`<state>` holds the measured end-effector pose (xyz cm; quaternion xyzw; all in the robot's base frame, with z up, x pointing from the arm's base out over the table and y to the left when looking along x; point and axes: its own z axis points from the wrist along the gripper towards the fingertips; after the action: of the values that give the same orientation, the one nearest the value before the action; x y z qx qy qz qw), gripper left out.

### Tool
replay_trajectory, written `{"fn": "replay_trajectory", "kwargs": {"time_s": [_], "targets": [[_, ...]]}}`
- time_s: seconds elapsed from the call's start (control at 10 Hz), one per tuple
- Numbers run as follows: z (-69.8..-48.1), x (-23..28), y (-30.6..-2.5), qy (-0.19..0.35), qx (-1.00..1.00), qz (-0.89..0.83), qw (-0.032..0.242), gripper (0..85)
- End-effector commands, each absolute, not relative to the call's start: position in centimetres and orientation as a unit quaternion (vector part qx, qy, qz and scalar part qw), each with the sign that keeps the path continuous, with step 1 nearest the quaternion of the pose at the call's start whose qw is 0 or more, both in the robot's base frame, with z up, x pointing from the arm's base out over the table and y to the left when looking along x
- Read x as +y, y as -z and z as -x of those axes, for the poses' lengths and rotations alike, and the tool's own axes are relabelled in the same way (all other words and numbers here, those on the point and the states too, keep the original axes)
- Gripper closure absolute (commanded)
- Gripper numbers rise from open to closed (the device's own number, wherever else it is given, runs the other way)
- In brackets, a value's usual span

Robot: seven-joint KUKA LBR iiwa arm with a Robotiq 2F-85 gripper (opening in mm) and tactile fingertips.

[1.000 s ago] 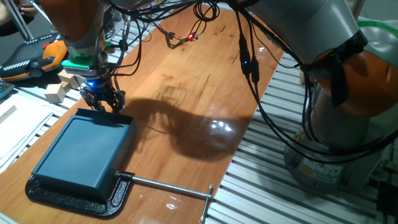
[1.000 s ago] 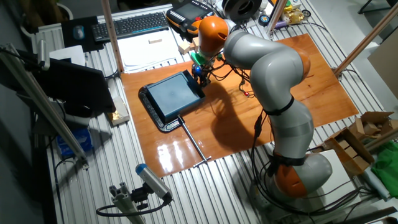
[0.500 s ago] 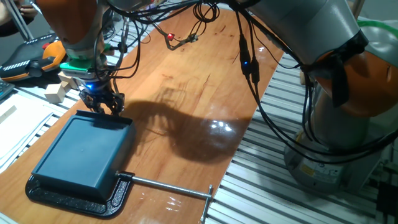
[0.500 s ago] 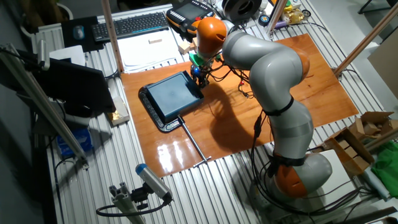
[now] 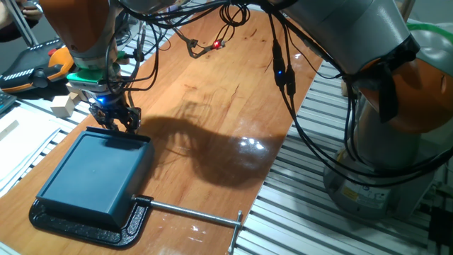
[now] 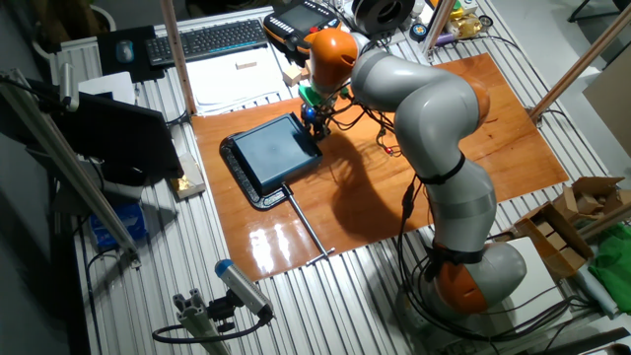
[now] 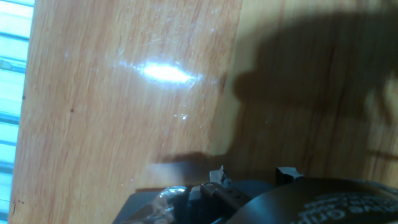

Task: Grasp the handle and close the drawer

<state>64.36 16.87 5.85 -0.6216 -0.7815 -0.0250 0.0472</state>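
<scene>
A narrow dark rim (image 5: 127, 139) sticks out past the box's far edge, so I expect the drawer (image 5: 113, 134) to slide in a short way and end up flush when I push.
The flat dark teal box (image 5: 92, 170) lies at the near left of the wooden table and also shows in the other fixed view (image 6: 271, 150). The drawer sits pushed into it; only its end rim, the handle (image 5: 139, 138), shows along the box's far edge. My gripper (image 5: 118, 126) hangs fingers down just over that rim, also seen in the other fixed view (image 6: 312, 118). In the hand view my gripper (image 7: 251, 175) has its two fingertips (image 7: 216, 176) apart, with the drawer's dark rim between them. The box's edge shows at the bottom of the hand view.
A black cast-iron clamp (image 5: 85, 225) grips the box's near end, and its steel rod (image 5: 191, 212) reaches right along the table's front edge. Wooden blocks (image 5: 67, 103) and an orange-black pendant (image 5: 35, 67) lie at the left. Cables with a red light (image 5: 216, 44) hang over the far table.
My gripper has shifted slightly toward the box, pushing the drawer in. The box and the clamp have not moved.
</scene>
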Motion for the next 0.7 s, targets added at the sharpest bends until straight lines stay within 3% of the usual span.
{"fn": "replay_trajectory", "kwargs": {"time_s": [0.0,0.6], "targets": [[-64.27,17.01,-5.83,0.025,-0.781,0.622,0.047,83.0],[-64.06,17.70,-5.91,0.025,-0.779,0.625,0.047,83.0]]}}
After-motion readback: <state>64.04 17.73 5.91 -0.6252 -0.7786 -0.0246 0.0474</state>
